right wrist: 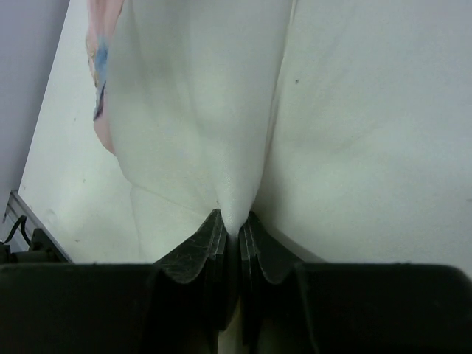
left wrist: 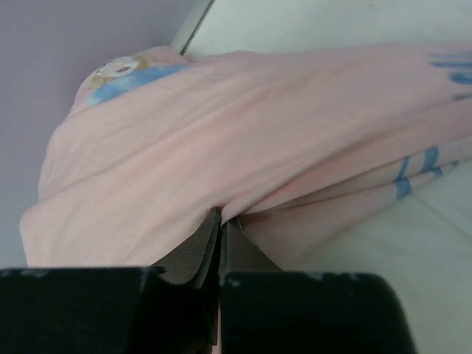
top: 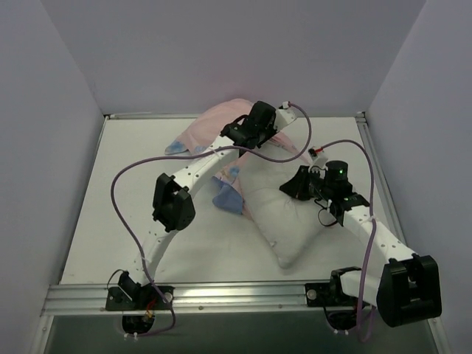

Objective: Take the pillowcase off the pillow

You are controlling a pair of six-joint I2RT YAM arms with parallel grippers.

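Note:
I should pull from the pillowcase's loose blue edge (top: 175,147) with my left gripper while my right gripper holds the pillow, because my left gripper is holding a pillowcase fold (top: 278,139) close to the pillow.
The white pillow (top: 291,217) lies in the middle of the table, its near end bare. The pillowcase (top: 214,125), pale pink side out with blue printed edges, is bunched at the far end and still covers the pillow's far part. My left gripper (top: 237,133) is shut on a fold of the pillowcase (left wrist: 221,147) at the back. My right gripper (top: 290,188) is shut on a pinch of the pillow's white fabric (right wrist: 221,133) near its middle.
Grey walls close in the white table (top: 110,214) on three sides. A metal rail (top: 221,295) runs along the near edge. Purple cables loop over both arms. A blue flap of the pillowcase (top: 227,198) lies left of the pillow.

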